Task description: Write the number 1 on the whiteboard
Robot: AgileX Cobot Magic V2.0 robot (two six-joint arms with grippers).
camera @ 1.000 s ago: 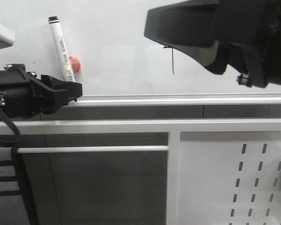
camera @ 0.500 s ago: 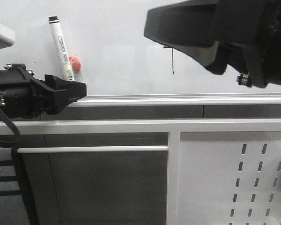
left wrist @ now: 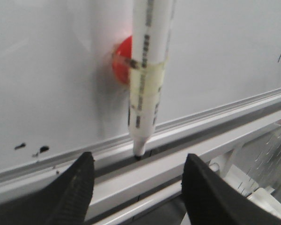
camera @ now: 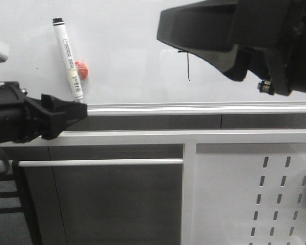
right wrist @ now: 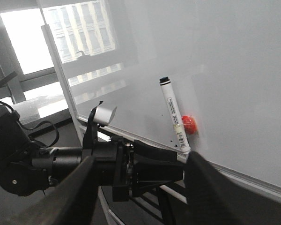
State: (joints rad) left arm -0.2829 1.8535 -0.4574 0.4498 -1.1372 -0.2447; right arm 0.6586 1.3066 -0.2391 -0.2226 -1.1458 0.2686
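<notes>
The number 1 is on the whiteboard and the marker is hanging from the round red piece on the board. My left gripper should now move back until it is clear.
The whiteboard fills the back of the front view, with a silver rail along its lower edge. The number 1 is a thin black stroke right of the middle, its top hidden behind my right arm. A white marker hangs on the board from a round red magnet, with its tip in front of the rail. My left gripper is open and empty, just below the marker's tip. My right gripper is open and empty, far from the board.
A white panel with slot holes stands below the rail at the right. A white frame bar runs under the rail. Small black specks mark the board near its lower edge.
My left gripper has dropped lower and drawn back to the left, away from the marker, which stays hanging from the red magnet. The right arm has not moved.
</notes>
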